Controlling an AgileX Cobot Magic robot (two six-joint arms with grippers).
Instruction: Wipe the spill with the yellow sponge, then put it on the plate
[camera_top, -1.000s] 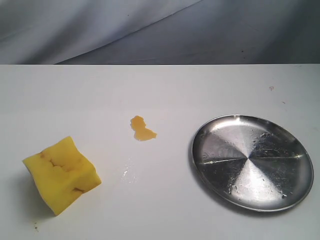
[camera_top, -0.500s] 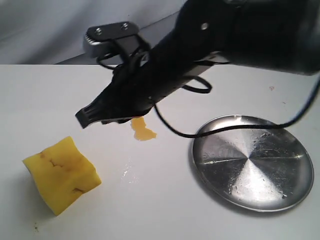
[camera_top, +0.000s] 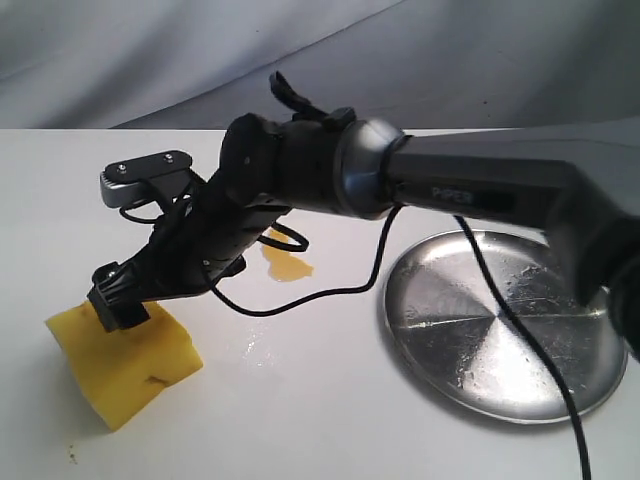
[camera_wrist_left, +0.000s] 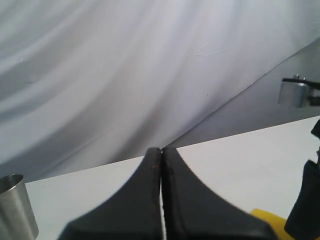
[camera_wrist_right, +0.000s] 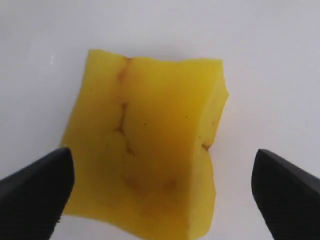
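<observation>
The sponge (camera_top: 128, 368) is yellow with brownish cracks (camera_wrist_right: 123, 120) down its middle, so I expect it to fold inward there and flare its corners when I squeeze and carry it.
The yellow sponge (camera_top: 135, 368) sits at the table's front left, a thick block with brownish cracks. My right gripper (camera_top: 118, 298) has reached across the middle and hangs open just above it. In the right wrist view its two fingers stand wide apart either side of the sponge (camera_wrist_right: 150, 140), and the right gripper (camera_wrist_right: 161, 167) is not touching it. The small orange spill (camera_top: 290, 266) lies at mid-table, partly behind the arm. The silver plate (camera_top: 540, 335) rests at the right. My left gripper (camera_wrist_left: 161, 151) is shut on nothing, away from the table's objects.
The right arm's black cable (camera_top: 300, 300) loops over the table between spill and plate, and crosses the plate. A faint watery smear (camera_top: 255, 345) lies near the sponge. A metal cup (camera_wrist_left: 16, 206) stands at the edge of the left wrist view. Grey cloth hangs behind.
The right arm came in from the right, passed over the spill and dropped leftward until its open gripper hangs over the sponge. Sponge, spill and plate have not moved.
</observation>
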